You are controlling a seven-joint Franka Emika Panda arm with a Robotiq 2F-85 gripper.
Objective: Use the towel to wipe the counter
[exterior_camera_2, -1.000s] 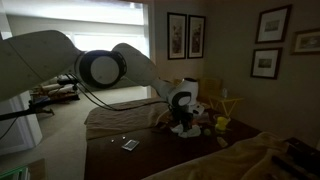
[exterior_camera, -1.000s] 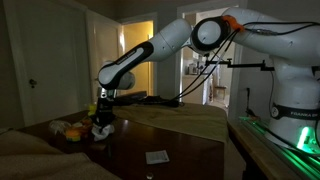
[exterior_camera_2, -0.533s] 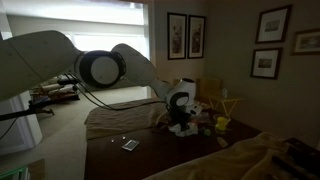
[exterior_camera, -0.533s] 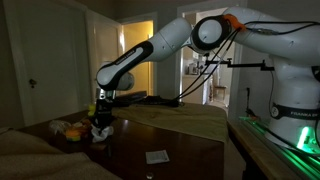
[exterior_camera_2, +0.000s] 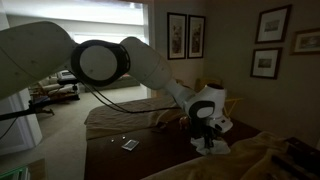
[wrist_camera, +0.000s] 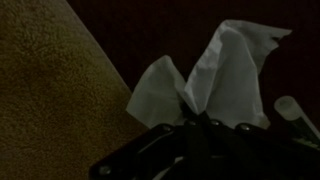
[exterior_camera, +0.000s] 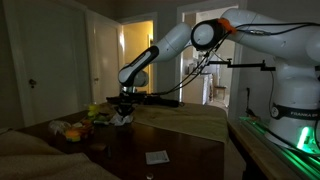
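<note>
The towel touches the tan cloth's edge point(wrist_camera: 127, 103), so I should turn my gripper back and wipe the towel across the dark counter point(wrist_camera: 287, 73), away from the tan cloth.
A crumpled white towel point(wrist_camera: 215, 80) is pinched in my gripper point(wrist_camera: 190, 125), which is shut on it. In both exterior views the towel point(exterior_camera: 122, 118) point(exterior_camera_2: 207, 145) hangs at the gripper point(exterior_camera: 124, 110) point(exterior_camera_2: 207, 135), low over the dark wooden counter point(exterior_camera: 170, 145) point(exterior_camera_2: 150, 150). In the wrist view the dark counter top lies under the towel and a tan cloth point(wrist_camera: 55, 90) covers the left side.
A small white card point(exterior_camera: 157, 156) point(exterior_camera_2: 130, 145) lies on the counter. A cluster of yellow and white objects point(exterior_camera: 72, 130) sits at one end. A tan cloth point(exterior_camera: 190, 118) covers part of the counter. Chairs point(exterior_camera_2: 225, 105) stand behind it.
The gripper has carried the towel sideways across the counter, away from the cluster of small objects, toward the tan cloth's edge.
</note>
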